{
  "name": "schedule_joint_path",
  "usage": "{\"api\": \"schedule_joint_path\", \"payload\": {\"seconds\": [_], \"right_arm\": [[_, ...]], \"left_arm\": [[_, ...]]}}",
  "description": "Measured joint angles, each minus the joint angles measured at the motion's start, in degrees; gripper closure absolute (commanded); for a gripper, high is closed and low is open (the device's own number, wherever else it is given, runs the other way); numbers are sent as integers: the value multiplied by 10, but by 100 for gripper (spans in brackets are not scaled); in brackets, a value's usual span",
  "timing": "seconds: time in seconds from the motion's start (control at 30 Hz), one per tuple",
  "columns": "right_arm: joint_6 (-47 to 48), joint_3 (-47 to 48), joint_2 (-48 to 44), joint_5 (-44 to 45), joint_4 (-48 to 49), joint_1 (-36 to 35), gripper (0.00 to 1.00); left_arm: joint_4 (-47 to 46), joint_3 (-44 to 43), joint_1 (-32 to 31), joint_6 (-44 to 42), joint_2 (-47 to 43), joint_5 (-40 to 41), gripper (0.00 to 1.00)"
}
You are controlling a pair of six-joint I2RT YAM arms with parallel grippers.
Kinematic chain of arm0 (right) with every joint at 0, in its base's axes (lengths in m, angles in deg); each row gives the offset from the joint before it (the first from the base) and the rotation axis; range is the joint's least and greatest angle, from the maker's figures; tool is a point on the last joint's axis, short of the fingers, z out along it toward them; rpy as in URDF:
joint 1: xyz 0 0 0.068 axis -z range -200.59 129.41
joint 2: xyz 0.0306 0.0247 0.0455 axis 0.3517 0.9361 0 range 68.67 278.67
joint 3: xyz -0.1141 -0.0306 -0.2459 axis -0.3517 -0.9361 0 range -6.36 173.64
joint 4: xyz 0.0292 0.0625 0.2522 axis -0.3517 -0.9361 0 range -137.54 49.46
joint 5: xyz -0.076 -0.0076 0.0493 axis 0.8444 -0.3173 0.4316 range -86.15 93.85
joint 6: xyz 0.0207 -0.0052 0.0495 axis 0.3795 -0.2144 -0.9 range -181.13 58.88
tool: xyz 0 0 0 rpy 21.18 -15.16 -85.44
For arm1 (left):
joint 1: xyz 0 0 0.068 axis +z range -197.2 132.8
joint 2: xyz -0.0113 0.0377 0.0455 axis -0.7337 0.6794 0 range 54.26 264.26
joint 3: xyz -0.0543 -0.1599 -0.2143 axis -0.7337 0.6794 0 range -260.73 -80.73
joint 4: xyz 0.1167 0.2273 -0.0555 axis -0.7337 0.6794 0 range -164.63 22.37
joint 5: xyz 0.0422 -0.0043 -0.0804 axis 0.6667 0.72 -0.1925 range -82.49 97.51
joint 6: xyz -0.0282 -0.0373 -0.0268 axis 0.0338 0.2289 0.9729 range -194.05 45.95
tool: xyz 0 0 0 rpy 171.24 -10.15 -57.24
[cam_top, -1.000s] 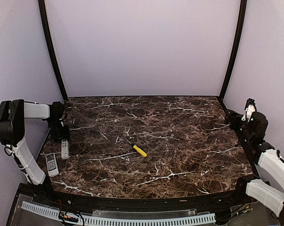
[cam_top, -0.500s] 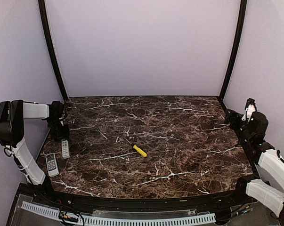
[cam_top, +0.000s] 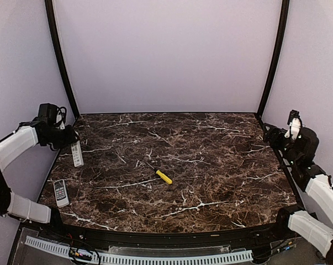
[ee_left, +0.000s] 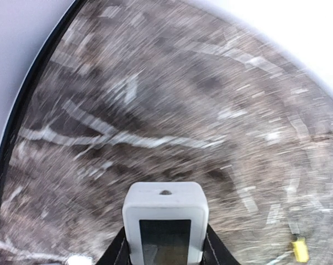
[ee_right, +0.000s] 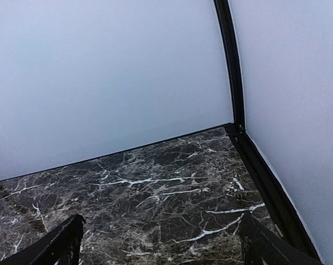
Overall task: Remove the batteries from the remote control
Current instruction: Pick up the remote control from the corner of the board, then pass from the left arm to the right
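Note:
My left gripper is holding the white remote by its screen end, so my right gripper keeps heading for the free lower end until it closes there.
My left gripper is shut on one end of a long white remote control and holds it off the table at the far left. In the left wrist view the remote's end sits between my black fingers, and the table behind is motion-blurred. A second, grey remote lies flat near the front left edge. No batteries show in any view. My right gripper is at the far right edge, and its fingers stand wide apart with nothing between them.
A yellow-handled screwdriver lies near the middle of the dark marble table; it also shows in the left wrist view. Black posts rise at the back corners. Walls close the table on three sides.
My left arm has swung up and lifted the white remote off the table's left edge, carrying it a little farther back. The right arm has barely moved.

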Motion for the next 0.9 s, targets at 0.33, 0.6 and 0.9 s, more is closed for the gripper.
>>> {"api": "schedule_joint_path", "payload": {"seconds": [0.33,0.6,0.9], "right_arm": [[-23,191,48,-258,-95,-43,3],[-95,264,162,-372,-70,-212,7],[-110,345,330,-382,43,-417,11]], "left_arm": [[-235,-16,-41,34,-65,-317,68],[-466,-59,-174,110,-21,-509,69],[-684,-5,-197,232,-25,-598,71]]}}
